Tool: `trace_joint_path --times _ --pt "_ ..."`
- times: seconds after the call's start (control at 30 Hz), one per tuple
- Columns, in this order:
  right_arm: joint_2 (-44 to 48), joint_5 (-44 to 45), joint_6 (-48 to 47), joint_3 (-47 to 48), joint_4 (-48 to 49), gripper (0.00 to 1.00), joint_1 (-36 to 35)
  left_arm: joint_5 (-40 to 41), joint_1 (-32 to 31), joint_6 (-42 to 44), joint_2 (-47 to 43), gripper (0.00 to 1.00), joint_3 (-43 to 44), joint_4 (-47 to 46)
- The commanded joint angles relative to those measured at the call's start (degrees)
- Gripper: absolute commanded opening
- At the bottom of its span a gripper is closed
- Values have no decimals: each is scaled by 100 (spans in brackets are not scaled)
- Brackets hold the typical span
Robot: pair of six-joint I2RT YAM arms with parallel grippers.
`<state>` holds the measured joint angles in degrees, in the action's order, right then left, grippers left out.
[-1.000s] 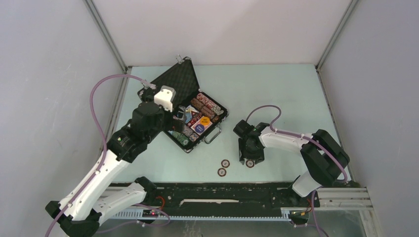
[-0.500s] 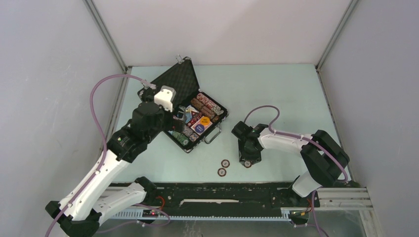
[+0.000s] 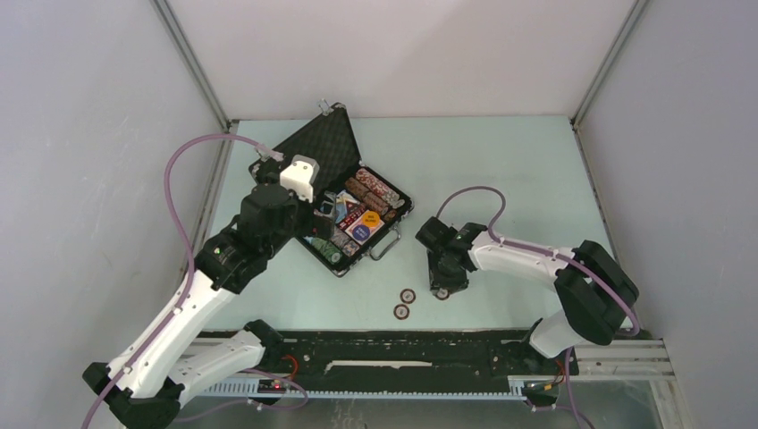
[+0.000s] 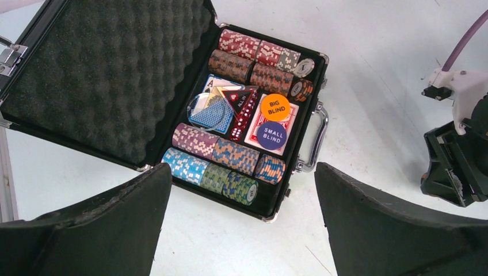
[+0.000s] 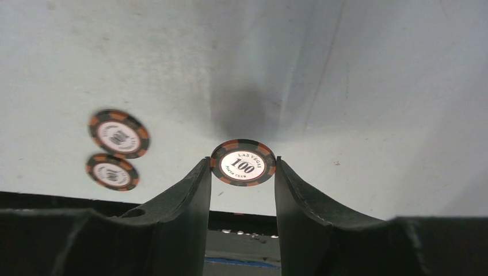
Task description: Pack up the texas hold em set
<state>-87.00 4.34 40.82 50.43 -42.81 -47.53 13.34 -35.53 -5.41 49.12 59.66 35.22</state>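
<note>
I am holding the chip in my right gripper (image 3: 443,293) apart from the loose chips, so next I stack it on the nearest loose chip (image 3: 408,296) before taking the other.
The black briefcase (image 3: 323,147) lies open at the table's back left, foam lid (image 4: 109,75) raised. Rows of multicoloured chips (image 4: 221,155), card decks, an orange button (image 4: 275,107), a dark blue button (image 4: 271,135) and a triangular marker (image 4: 240,95) sit inside. My left gripper (image 4: 243,169) is open and empty above the case's near edge. My right gripper (image 5: 241,164) is shut on a "100" poker chip (image 5: 242,163), held by its rim just above the table, right of the case (image 3: 442,292).
Two loose orange-and-black chips (image 3: 408,294) (image 3: 401,311) lie on the table left of my right gripper; they also show in the right wrist view (image 5: 119,133) (image 5: 111,172). The case's silver handle (image 4: 320,135) points toward the right arm. The black base rail runs along the near edge.
My right gripper has moved a little to the left with the chip in it, toward the two loose chips. The left arm has not moved.
</note>
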Motion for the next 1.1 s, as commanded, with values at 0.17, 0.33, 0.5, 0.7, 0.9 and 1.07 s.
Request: trace_joint_path --times 0.17,0.33,0.5,0.7,0.9,1.07 --pt "-580 52 -36 1302 -128 46 -546 405 35 70 15 100 -161 -78" --pt "-1174 -180 12 1823 -59 47 -815 1095 231 -142 42 100 -114 11" --pt "-1421 -298 68 1937 -33 47 -942 1199 404 -216 -82 100 -118 7" --pt "-1564 -198 68 1937 -153 51 -1013 1150 413 -206 -99 100 -111 2" --pt "-1649 -48 77 1937 -163 55 -995 1083 409 -190 -87 100 -120 -4" --pt "-1686 -97 46 1940 -147 58 -995 1071 406 -189 -78 100 -120 -4"
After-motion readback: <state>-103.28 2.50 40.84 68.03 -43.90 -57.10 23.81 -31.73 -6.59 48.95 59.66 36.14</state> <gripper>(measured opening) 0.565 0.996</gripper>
